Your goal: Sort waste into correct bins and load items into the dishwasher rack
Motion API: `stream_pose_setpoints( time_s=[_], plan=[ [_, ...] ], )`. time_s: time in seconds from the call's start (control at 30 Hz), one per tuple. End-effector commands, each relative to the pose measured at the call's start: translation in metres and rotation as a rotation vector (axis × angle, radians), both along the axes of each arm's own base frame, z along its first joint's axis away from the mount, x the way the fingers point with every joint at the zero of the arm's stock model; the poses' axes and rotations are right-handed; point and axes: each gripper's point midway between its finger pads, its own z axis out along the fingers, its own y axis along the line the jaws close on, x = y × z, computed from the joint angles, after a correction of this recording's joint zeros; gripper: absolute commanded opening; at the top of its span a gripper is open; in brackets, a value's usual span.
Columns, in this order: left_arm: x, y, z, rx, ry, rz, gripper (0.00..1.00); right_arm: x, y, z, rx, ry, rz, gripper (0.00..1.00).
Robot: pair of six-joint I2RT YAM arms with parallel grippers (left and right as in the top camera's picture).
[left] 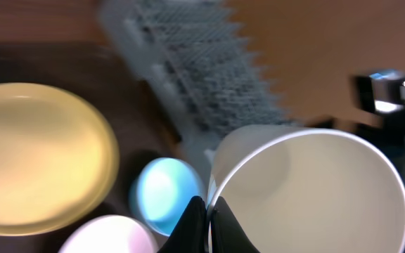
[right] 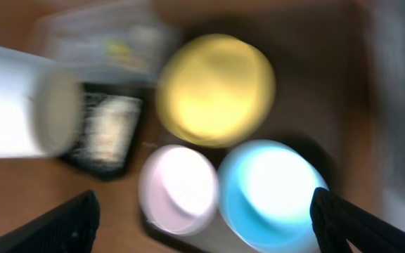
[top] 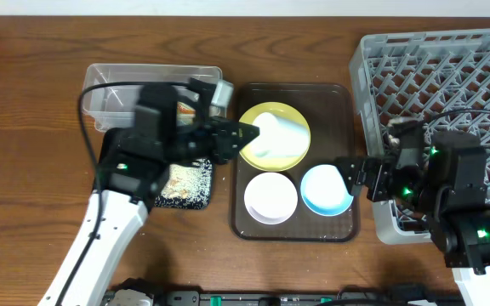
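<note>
Next, I take the cup's loose end [top: 299, 141] with my right gripper and load the cup, because my left gripper is holding the white cup across the tray from the grey rack [top: 432, 85].
My left gripper [top: 238, 133] is shut on the rim of a white paper cup [top: 277, 134], held on its side above the yellow plate [top: 289, 116]. In the left wrist view the fingers [left: 207, 219] pinch the cup wall [left: 315, 197]. The white bowl [top: 270, 197] and the light blue bowl [top: 324, 189] sit in front of the plate. My right gripper [top: 353, 177] is open and empty beside the blue bowl [right: 273, 186]. The grey rack [top: 436, 93] stands at the right. The black tray [top: 185, 185] holds rice scraps. A wrapper [right: 118, 49] lies in the clear tub [top: 117, 81].
The plate and both bowls stand on a brown serving tray [top: 334, 98] between the bins and the rack. The left arm's black cable [top: 83, 110] loops over the clear tub. The right arm's body overlaps the rack's front edge [top: 381, 225].
</note>
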Motion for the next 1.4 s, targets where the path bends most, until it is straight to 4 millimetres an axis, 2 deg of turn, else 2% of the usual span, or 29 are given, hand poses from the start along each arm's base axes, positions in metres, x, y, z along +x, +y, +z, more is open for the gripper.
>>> stream_pose_setpoints(
  time_s=[0.0,0.1,0.2,0.3,0.4,0.47,0.53,0.6,0.63,0.73,0.8,1.0,1.07,1.13,1.17,1.27,1.37],
  plan=[
    [-0.042,0.003,0.041,-0.233,0.079,-0.268,0.06,-0.023,0.050,0.049,0.206,-0.167,0.366,0.93],
    [-0.051,0.008,0.050,-0.282,0.090,-0.324,0.06,-0.034,0.076,0.080,0.311,-0.279,0.547,0.93],
    [-0.057,0.008,0.053,-0.304,0.095,-0.361,0.06,-0.038,0.093,0.091,0.349,-0.315,0.622,0.92],
    [-0.058,0.008,0.054,-0.306,0.095,-0.366,0.06,-0.042,0.108,0.093,0.360,-0.333,0.684,0.92],
    [-0.057,0.008,0.055,-0.306,0.088,-0.367,0.06,-0.042,0.121,0.086,0.357,-0.316,0.716,0.91],
    [-0.057,0.008,0.055,-0.306,0.085,-0.368,0.06,-0.040,0.128,0.080,0.353,-0.298,0.727,0.86],
    [-0.057,0.008,0.055,-0.306,0.080,-0.368,0.06,-0.039,0.134,0.077,0.362,-0.279,0.736,0.77],
    [-0.058,0.008,0.055,-0.308,0.081,-0.372,0.06,-0.037,0.135,0.074,0.363,-0.269,0.735,0.67],
    [-0.058,0.008,0.056,-0.309,0.082,-0.374,0.06,-0.037,0.135,0.075,0.363,-0.272,0.736,0.65],
    [-0.059,0.008,0.056,-0.311,0.082,-0.377,0.06,-0.037,0.134,0.077,0.362,-0.285,0.735,0.65],
    [-0.059,0.008,0.056,-0.311,0.082,-0.377,0.06,-0.038,0.134,0.080,0.363,-0.297,0.737,0.60],
    [-0.059,0.008,0.056,-0.311,0.083,-0.377,0.08,-0.039,0.127,0.086,0.359,-0.322,0.722,0.58],
    [-0.059,0.008,0.056,-0.311,0.083,-0.378,0.08,-0.037,0.124,0.086,0.355,-0.322,0.708,0.61],
    [-0.059,0.008,0.056,-0.311,0.083,-0.378,0.07,-0.035,0.122,0.086,0.354,-0.323,0.701,0.72],
    [-0.059,0.008,0.056,-0.311,0.082,-0.378,0.07,-0.035,0.122,0.086,0.354,-0.323,0.702,0.75],
    [-0.059,0.008,0.056,-0.311,0.082,-0.378,0.07,-0.036,0.123,0.087,0.357,-0.327,0.707,0.80],
    [-0.059,0.008,0.056,-0.311,0.082,-0.378,0.06,-0.036,0.123,0.087,0.358,-0.326,0.709,0.80]
  ],
)
